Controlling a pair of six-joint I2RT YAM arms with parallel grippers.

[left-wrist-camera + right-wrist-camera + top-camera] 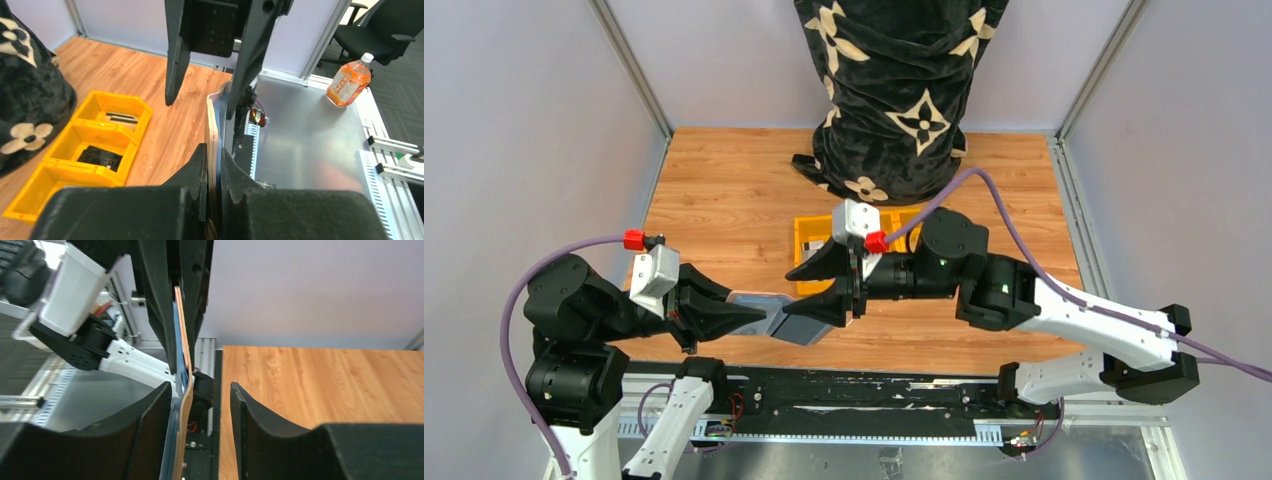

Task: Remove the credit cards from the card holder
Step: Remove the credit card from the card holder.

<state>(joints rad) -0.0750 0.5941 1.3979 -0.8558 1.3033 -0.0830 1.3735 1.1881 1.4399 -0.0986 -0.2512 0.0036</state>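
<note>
My right gripper should hold the card holder's loose end (808, 330) while my left gripper, which clamps the card holder over its credit cards (762, 303), takes hold of its strap end again.
The taupe-brown card holder (769, 300) hangs above the table's near edge. My left gripper (749, 308) is shut on its left end. Its blue-grey clear plastic sleeves spread toward the right. In the left wrist view the holder (213, 132) stands edge-on, clamped between my fingers (197, 165). My right gripper (786, 298) is open around the free end. In the right wrist view the holder's brown edge (186, 407) and the sleeves (176, 340) lean against the left pad (150, 425). A wide gap separates them from the right finger (250, 425).
A yellow three-compartment tray (807, 236) sits behind the grippers, with a small black item (100, 157) in its middle bin. A black plush cloth with beige flowers (894, 90) stands at the back. An orange drink bottle (350, 80) rests on the metal surface beyond the table.
</note>
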